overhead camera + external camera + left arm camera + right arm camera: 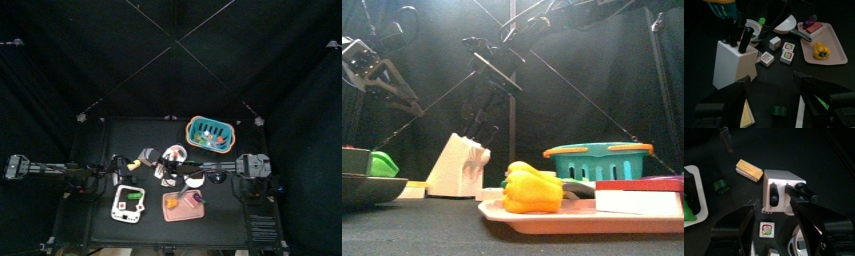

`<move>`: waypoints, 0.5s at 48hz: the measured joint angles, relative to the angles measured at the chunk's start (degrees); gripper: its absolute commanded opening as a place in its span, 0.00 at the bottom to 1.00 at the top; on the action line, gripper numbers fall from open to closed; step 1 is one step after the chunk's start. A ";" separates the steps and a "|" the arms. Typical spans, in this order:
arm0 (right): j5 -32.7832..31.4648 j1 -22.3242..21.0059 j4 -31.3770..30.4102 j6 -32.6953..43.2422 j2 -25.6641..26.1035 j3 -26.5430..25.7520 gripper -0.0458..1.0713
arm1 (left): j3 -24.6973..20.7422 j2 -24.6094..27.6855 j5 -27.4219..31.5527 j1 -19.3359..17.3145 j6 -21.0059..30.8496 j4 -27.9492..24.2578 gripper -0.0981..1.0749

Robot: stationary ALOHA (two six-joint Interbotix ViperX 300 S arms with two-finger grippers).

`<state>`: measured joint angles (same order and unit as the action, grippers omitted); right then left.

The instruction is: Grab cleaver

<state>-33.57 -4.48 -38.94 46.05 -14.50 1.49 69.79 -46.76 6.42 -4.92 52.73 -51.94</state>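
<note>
The outer black handle [773, 196] is well apart from the other handles [799, 193], so I expect it to slide out of the white knife block by itself when I pull.
A white knife block [784, 187] stands on the black table with black handles [803, 190] sticking out of its top. The cleaver's blade is hidden inside, and I cannot tell which handle belongs to it. My right gripper [781, 228] hovers close to the block, open, a jaw on each side below it and nothing between them. The left gripper [774, 95] is open too and hangs farther back, facing the same block [732, 62]. In the front view the block [460, 165] stands left of the middle.
A pink tray [834, 55] holds a yellow pepper [821, 50]. A teal basket [211, 130] sits at the back right. Small picture cubes [777, 50] and a white bowl [787, 22] lie beside the block. A wooden block [749, 170] lies past it.
</note>
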 measured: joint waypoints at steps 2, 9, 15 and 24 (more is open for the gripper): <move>0.09 -0.18 0.00 0.00 -0.09 0.00 0.82 | 0.00 0.00 0.00 0.00 0.00 0.00 0.93; 0.70 -0.44 0.00 0.00 -0.44 0.00 0.82 | 0.00 0.00 0.00 -0.09 0.00 0.00 0.93; 1.23 -0.62 0.00 0.00 -0.97 -0.18 0.82 | 0.09 0.00 0.00 -0.09 0.09 0.00 0.93; 1.58 -0.88 0.00 -0.26 -1.58 -0.88 0.81 | 0.18 0.00 0.00 -0.26 0.00 0.00 0.93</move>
<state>-31.99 -5.36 -38.94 45.79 -16.08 0.62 69.96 -46.76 6.42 -5.19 52.73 -51.94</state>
